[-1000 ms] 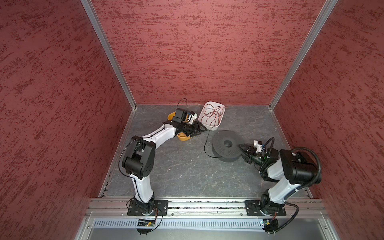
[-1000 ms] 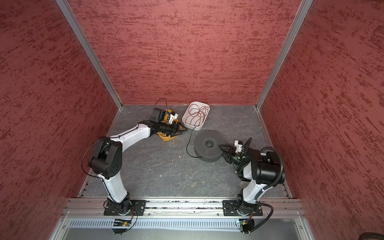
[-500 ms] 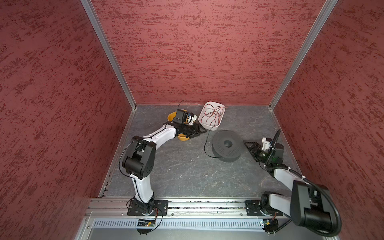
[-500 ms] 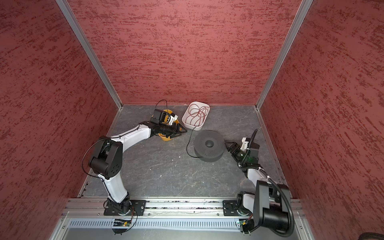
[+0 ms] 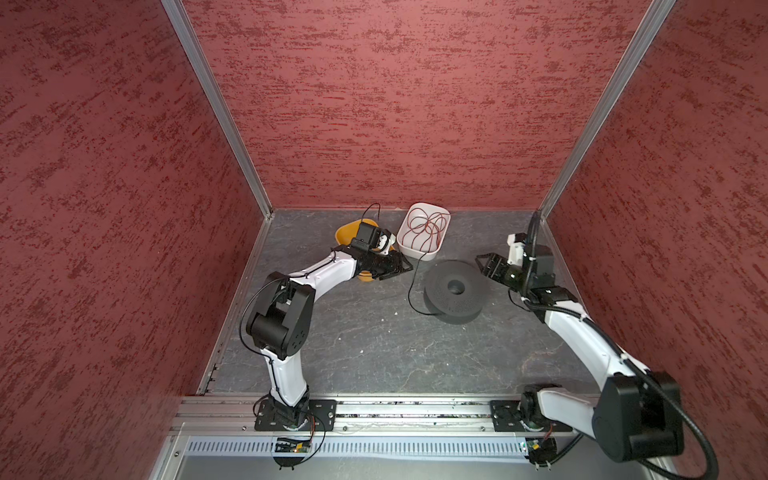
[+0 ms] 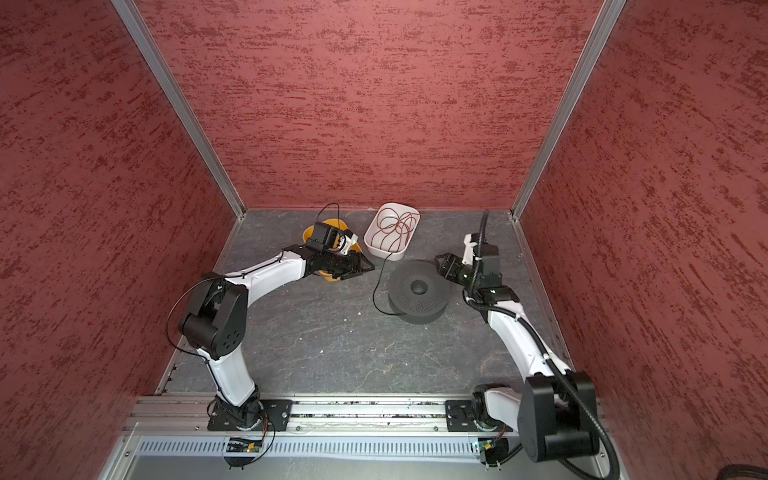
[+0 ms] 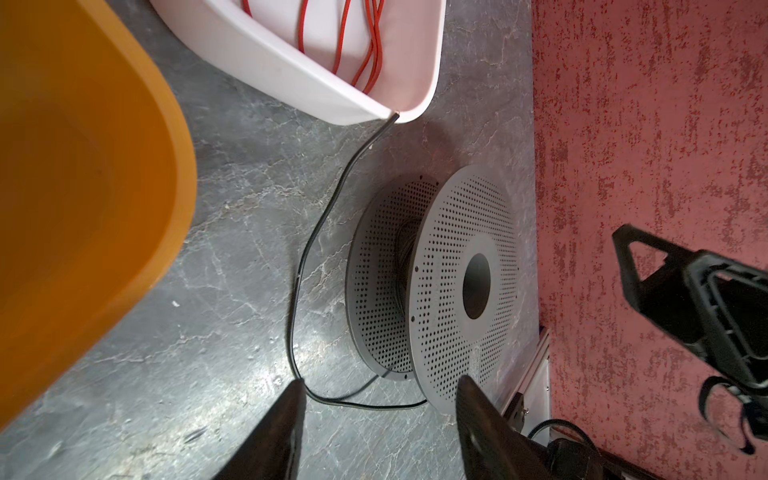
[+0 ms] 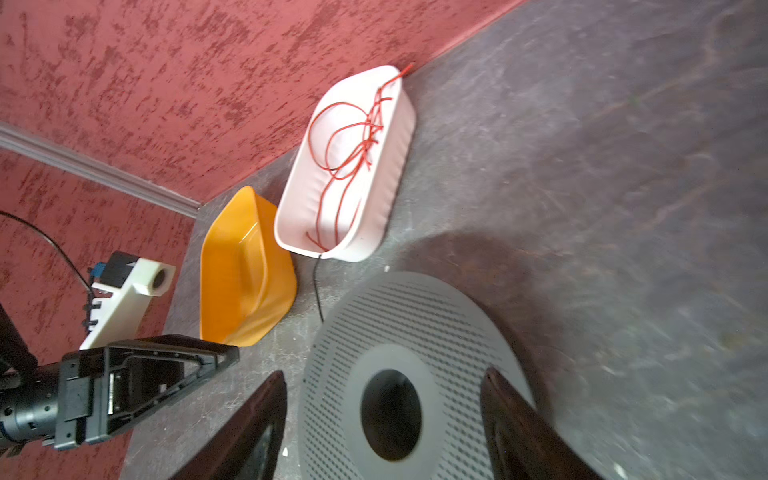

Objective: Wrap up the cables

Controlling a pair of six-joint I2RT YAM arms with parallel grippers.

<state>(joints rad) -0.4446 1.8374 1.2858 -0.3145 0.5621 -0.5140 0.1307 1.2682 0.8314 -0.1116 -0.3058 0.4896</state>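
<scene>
My left gripper should pass the cable to my right gripper by the white tray, because the cable curves along my left gripper's side of the spool.
The cable is a thin black wire. It runs from the rim of the white tray across the floor, curves past one fingertip of my left gripper, and ends between the flanges of the grey perforated spool. In both top views it bows left of the spool as the cable. My left gripper is open and holds nothing. My right gripper hangs open over the spool's right rim.
A red wire lies coiled in the white tray at the back. A yellow tray sits left of it, partly under my left wrist. Red walls close in three sides, and a metal rail runs along the front.
My right arm has unfolded; its gripper left the spool's front right side and moved back, level with the spool's far right edge. The left gripper's jaws narrowed slightly.
</scene>
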